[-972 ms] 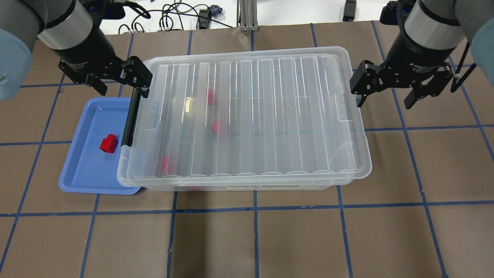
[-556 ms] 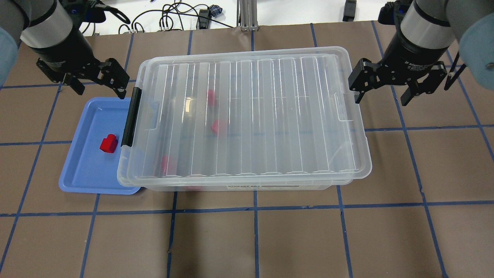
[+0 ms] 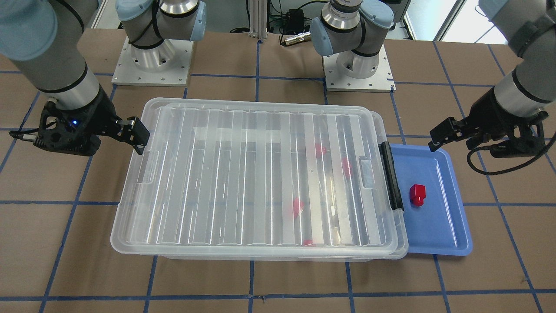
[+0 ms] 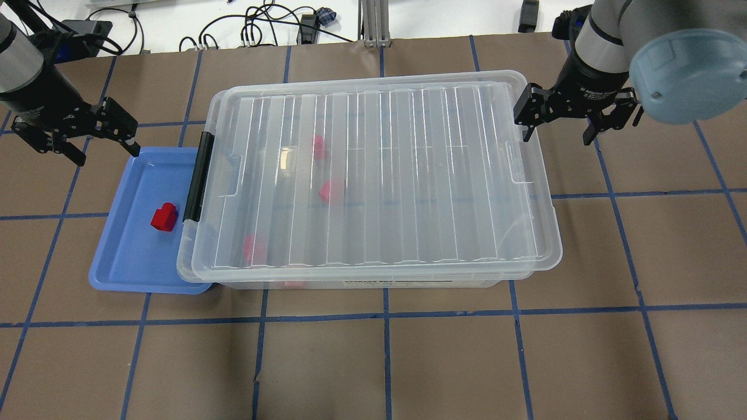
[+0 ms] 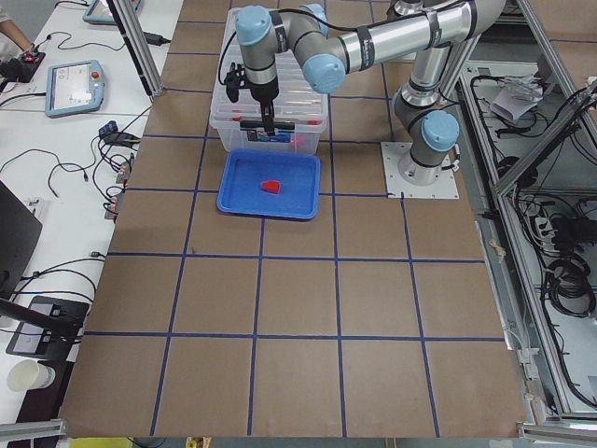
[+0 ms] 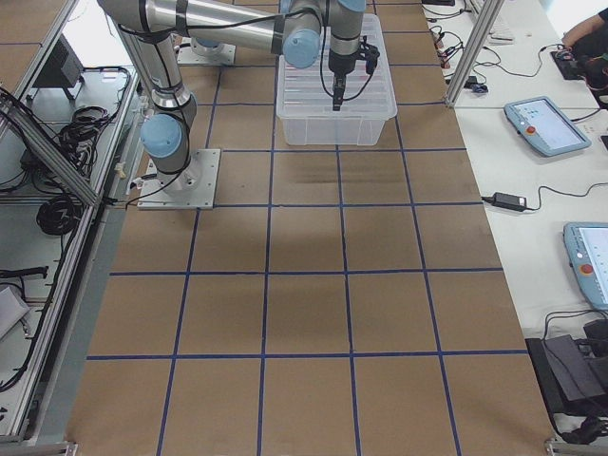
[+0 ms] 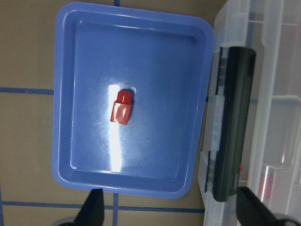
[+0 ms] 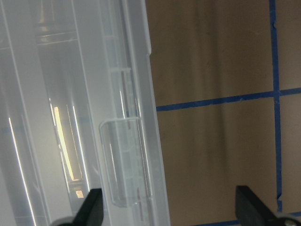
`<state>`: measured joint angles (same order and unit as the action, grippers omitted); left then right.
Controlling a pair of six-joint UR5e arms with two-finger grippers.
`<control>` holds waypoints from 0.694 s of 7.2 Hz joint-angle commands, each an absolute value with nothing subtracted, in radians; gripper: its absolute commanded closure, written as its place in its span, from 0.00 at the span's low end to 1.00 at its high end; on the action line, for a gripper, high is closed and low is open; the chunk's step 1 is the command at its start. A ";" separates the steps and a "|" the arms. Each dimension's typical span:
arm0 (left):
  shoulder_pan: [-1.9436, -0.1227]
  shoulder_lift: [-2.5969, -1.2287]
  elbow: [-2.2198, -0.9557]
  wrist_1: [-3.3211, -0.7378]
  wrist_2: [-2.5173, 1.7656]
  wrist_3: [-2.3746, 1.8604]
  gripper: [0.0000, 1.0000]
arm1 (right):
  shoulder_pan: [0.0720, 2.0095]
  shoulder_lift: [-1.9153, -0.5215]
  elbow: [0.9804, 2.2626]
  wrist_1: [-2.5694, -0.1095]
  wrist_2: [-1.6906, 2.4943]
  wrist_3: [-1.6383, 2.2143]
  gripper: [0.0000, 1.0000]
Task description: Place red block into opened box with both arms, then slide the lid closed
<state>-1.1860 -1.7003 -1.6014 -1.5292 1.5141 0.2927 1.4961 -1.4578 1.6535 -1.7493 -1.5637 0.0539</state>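
I expect the ridged lid (image 3: pixel 250 177) to slide away freely and stay flat when I pull it, since the black bar clip (image 3: pixel 391 176) sits clear of the lid's edge.
The clear box (image 4: pixel 373 282) stands mid-table with the ridged lid (image 4: pixel 408 175) lying flat over nearly its whole top. A black bar clip (image 4: pixel 198 175) runs along its left short rim. One red block (image 4: pixel 164 217) lies in the blue tray (image 4: pixel 122 262); the left wrist view shows this red block (image 7: pixel 123 107) too. Four more red blocks (image 4: pixel 331 190) show blurred through the lid. My left gripper (image 4: pixel 107 155) hangs open and empty over the tray's far left corner. My right gripper (image 4: pixel 555 139) is open and empty just off the lid's far right corner.
The blue tray sits against the box's left end, partly under its rim. Cables and a metal post (image 4: pixel 373 23) lie beyond the table's far edge. Brown paper with a blue tape grid (image 4: pixel 385 350) covers the table in front of the box.
My left gripper has drawn away leftward from the box's clip end. My right gripper has shifted slightly back and left, staying near the far right corner. Lid, box and blocks stay put.
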 commanded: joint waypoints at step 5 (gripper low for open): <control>-1.089 -1.884 -1.836 -1.115 1.497 0.474 0.00 | 1.479 -1.376 1.678 -1.789 -1.563 0.055 0.00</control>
